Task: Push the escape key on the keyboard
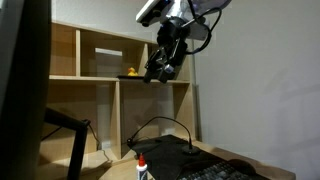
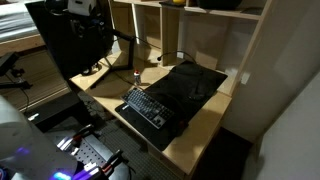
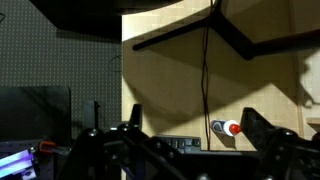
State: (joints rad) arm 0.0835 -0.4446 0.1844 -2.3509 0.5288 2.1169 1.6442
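Note:
Only the keyboard's top edge (image 3: 180, 143) can be seen below my gripper, which is high up, so my gripper should turn to face the keyboard and then go down towards the keyboard's end (image 2: 134, 97) near the glue bottle.
The black keyboard (image 2: 147, 107) lies on the light wooden desk (image 2: 200, 125), partly on a black mat (image 2: 190, 82). It also shows at the bottom of an exterior view (image 1: 215, 172). In the wrist view only its top edge (image 3: 165, 145) shows, far below. My gripper (image 1: 165, 62) hangs high above the desk, level with the shelves and well away from the keyboard. In the wrist view its two fingers (image 3: 192, 125) stand wide apart with nothing between them.
A small white glue bottle with a red cap (image 3: 228, 128) lies near the keyboard's corner and shows in both exterior views (image 1: 142, 168) (image 2: 137, 74). A black cable (image 3: 207, 80) runs across the desk. Wooden shelves (image 1: 100, 78) hold a yellow duck (image 1: 129, 72). A dark monitor (image 2: 75, 45) stands on the desk.

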